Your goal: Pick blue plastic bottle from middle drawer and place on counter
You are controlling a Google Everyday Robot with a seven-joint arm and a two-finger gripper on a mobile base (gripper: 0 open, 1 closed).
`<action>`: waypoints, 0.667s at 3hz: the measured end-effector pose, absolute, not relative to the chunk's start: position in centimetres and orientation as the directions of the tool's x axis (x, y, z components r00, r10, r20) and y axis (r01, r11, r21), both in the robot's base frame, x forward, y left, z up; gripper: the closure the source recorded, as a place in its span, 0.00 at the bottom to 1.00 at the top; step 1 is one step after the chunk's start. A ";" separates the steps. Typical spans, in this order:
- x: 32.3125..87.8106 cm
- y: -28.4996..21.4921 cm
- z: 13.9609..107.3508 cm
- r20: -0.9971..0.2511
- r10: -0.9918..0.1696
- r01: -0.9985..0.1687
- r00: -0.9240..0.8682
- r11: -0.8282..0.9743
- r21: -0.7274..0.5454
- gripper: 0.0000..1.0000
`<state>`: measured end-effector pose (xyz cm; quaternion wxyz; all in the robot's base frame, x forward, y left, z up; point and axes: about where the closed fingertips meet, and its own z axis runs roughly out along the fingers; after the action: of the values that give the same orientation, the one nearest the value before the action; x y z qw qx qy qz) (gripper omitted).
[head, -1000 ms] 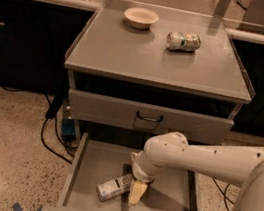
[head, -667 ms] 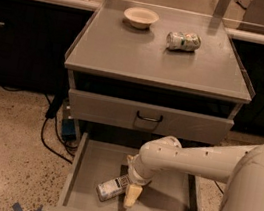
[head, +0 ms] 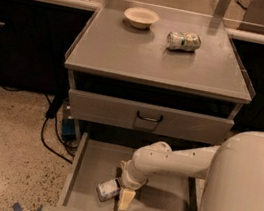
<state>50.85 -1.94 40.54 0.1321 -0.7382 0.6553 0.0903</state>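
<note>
The blue plastic bottle will come free and leave the drawer empty when the gripper lifts it, as the drawer's bottom looks clear around it.
The blue plastic bottle lies on its side on the floor of the open middle drawer, near the drawer's front left. My gripper reaches down into the drawer at the bottle's right end and touches or nearly touches it. My white arm comes in from the lower right and hides part of the drawer. The counter is the grey cabinet top above the drawers.
A small cream bowl and a green-and-white can lying on its side are on the counter's far part. A closed drawer front with a black loop handle is above the open drawer. Cables lie on the floor at the left.
My arm and gripper have shifted slightly left and lower toward the bottle. The bottle has stayed in about the same spot.
</note>
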 end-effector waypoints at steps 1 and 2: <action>50.6 -0.7 38.1 -0.294 -0.944 -0.988 0.152 -0.150 -0.030 0.00; 50.2 -0.1 36.3 -0.281 -0.943 -0.981 0.179 -0.193 0.024 0.00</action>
<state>50.21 -0.08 36.34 0.0810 -0.7634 0.6301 0.1170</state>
